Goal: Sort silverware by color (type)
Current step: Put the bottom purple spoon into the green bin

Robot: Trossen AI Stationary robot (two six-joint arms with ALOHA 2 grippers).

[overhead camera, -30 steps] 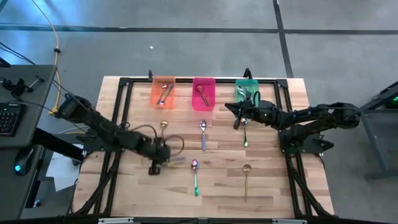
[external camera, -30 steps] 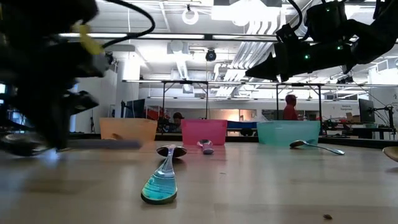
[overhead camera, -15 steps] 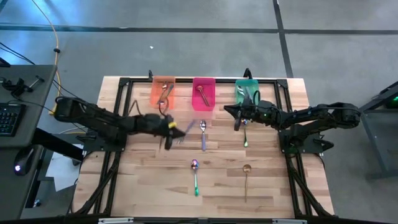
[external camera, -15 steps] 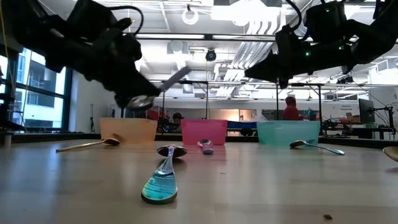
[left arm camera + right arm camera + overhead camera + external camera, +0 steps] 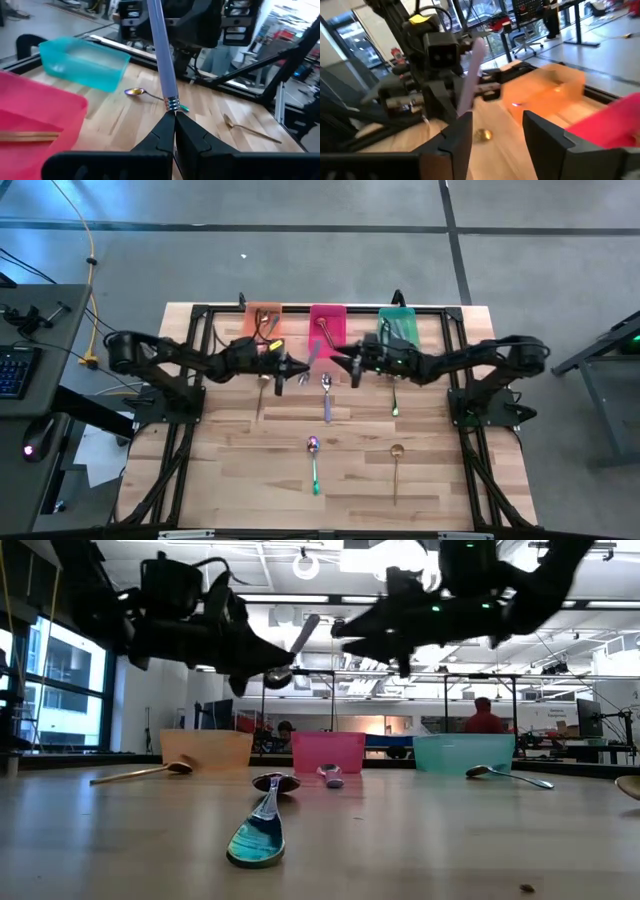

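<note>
The green bin is beyond the pink bin as seen from the robot's left gripper, so the right gripper should take the spoon's lavender handle and bring the spoon to the green bin.
My left gripper is shut on a spoon with a lavender handle, high above the table in front of the pink bin. The handle slants up toward my right gripper, which hangs open just right of the handle's free end, a small gap between them. Other silverware lies flat on the wood: a gold spoon, a purple-handled spoon, a green one, a rainbow spoon with a green handle and a copper one. My left gripper pinches the spoon's metal neck, just below the ring where the lavender handle begins, between its two fingertips. The fingers come level from the table's left. The spoon is lifted clear, handle slanting up and away; its bowl shows below the fingertips.
An orange bin, the pink bin and a green bin stand in a row at the far edge, each with silverware inside. A black frame runs round the table. Both arms meet over the table's far middle.
My left gripper has carried the lavender-handled spoon up from the table's near left toward the far edge and the right, to in front of the pink bin. My right gripper has moved left toward it, and its fingers now stand apart.
</note>
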